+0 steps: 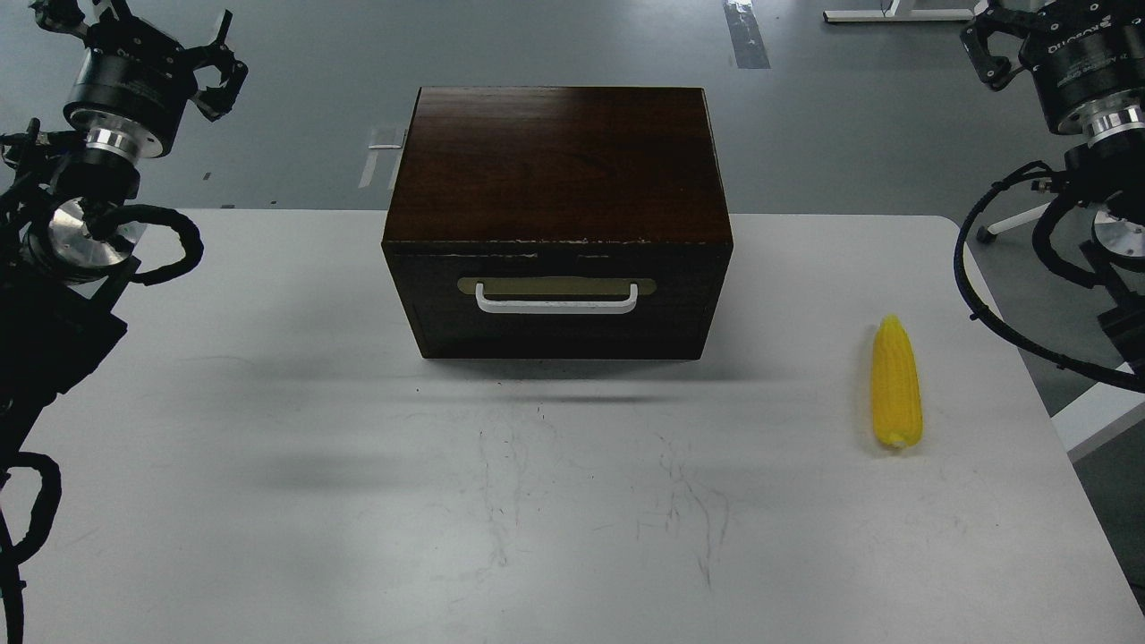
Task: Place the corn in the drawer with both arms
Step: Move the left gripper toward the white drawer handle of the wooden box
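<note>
My gripper is to pull, and the drawer point(558, 334) will then slide straight out while the box stays put, because the white bar handle point(557, 307) sits centred on the flush front.
The dark brown wooden box point(556, 161) stands at the middle back of the white table point(358, 501). Its drawer point(559, 309) faces me and is closed flush, with the white bar handle point(556, 304) on a brass-coloured plate. The yellow corn point(896, 385) lies on the table to the right of the box, tapered end pointing away from me. My left gripper point(219, 76) hangs high at the far left, well apart from the box, its fingers spread and empty. My right gripper point(988, 49) is raised at the top right, far above the corn and partly cut off by the frame edge.
The table's rounded right edge point(1029, 358) runs close to the corn. Black cables point(975, 295) loop down from the right arm beside that edge. Grey floor with tape marks point(747, 36) lies behind the table.
</note>
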Motion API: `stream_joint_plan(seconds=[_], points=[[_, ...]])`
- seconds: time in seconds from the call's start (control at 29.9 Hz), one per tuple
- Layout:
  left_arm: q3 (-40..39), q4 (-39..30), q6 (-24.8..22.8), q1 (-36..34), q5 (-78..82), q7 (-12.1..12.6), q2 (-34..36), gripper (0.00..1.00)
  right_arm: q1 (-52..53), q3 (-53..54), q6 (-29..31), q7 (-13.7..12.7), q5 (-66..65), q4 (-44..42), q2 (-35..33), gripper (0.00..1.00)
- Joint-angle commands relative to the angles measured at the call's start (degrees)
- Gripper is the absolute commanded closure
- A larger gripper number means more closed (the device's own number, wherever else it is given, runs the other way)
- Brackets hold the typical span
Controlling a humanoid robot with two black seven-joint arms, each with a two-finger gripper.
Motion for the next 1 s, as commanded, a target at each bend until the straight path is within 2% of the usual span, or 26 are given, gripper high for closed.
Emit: stream_joint_plan(seconds=[0.0, 0.23, 0.37, 0.5, 0.57, 0.77, 0.84, 0.9, 0.97], points=[[0.0, 0.1, 0.0, 0.1, 0.0, -0.3, 1.1, 0.02, -0.2, -0.2, 0.0, 0.1, 0.0, 0.0, 0.1, 0.0], [0.2, -0.3, 0.0, 0.1, 0.1, 0.7, 3.2, 0.02, 0.0, -0.2, 0.0, 0.5, 0.0, 0.7, 0.2, 0.0], [1.6, -3.8, 0.0, 1.6, 0.7, 1.3, 5.0, 0.02, -0.4, -0.2, 0.0, 0.5, 0.0, 0.7, 0.2, 0.0], [2.8, -14.1, 0.0, 2.2, 3.6, 1.2, 11.3, 0.02, -1.8, -0.4, 0.0, 0.5, 0.0, 1.1, 0.2, 0.0], [2.6, -16.1, 0.0, 2.1, 6.2, 0.9, 13.4, 0.03, -2.1, -0.4, 0.0, 0.5, 0.0, 1.1, 0.2, 0.0], [2.5, -25.7, 0.0, -0.2, 25.8, 0.7, 20.4, 0.11, -2.1, -0.1, 0.0, 0.5, 0.0, 1.0, 0.1, 0.0], [2.5, -31.6, 0.0, -1.9, 35.7, 0.8, 21.8, 0.11, -2.1, 0.0, 0.0, 0.6, 0.0, 1.0, 0.1, 0.0], [1.8, -41.6, 0.0, -3.0, 50.4, 0.8, 24.3, 0.11, -2.1, 0.0, 0.0, 0.5, 0.0, 1.1, 0.2, 0.0], [2.0, -45.8, 0.0, -4.0, 56.8, 0.8, 24.6, 0.11, -2.1, 0.0, 0.0, 0.6, 0.0, 1.1, 0.2, 0.0]])
